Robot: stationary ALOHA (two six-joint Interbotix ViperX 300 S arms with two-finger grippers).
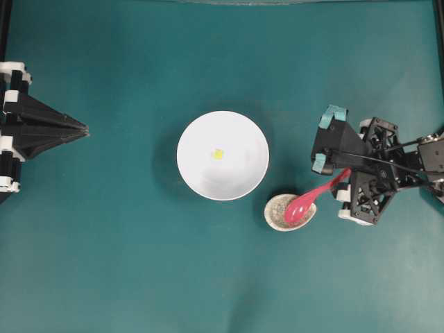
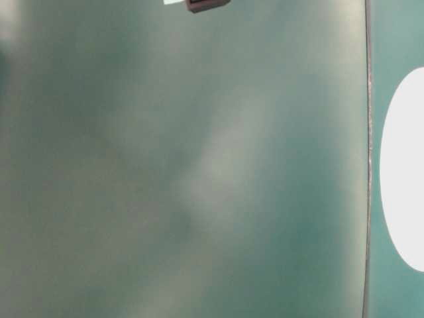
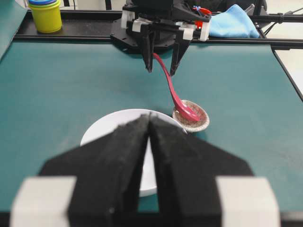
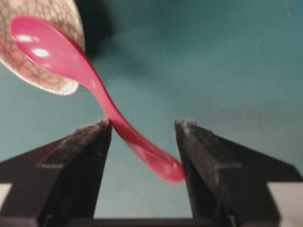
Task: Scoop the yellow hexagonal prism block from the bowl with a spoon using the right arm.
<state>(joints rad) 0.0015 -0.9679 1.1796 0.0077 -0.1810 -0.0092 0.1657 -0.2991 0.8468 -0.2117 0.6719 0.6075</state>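
I expect the yellow block (image 1: 218,154) to stay inside the spoon's scoop when I lift the spoon, because the pink-red spoon's broad scoop (image 1: 298,209) is wider than the block.
The white bowl (image 1: 201,170) sits mid-table with the tiny yellow hexagonal prism block (image 1: 218,154) inside it. In the left wrist view the bowl (image 3: 104,130) shows but the block is hidden behind my fingers. The pink-red spoon (image 1: 305,205) rests with its scoop in the speckled spoon rest (image 1: 277,216), handle rising to the right. My right gripper (image 1: 326,139) is open. In the right wrist view the spoon (image 4: 71,56) has its handle running slantwise between the spread jaws of the right gripper (image 4: 142,124), unclamped. My left gripper (image 1: 87,130) is shut at the far left, holding nothing.
The spoon rest (image 3: 201,120) stands just right of the bowl's near rim. Beyond the table's far edge sit stacked yellow and blue cups (image 3: 46,14) and a blue cloth (image 3: 232,21). Teal mat covers the table all around.
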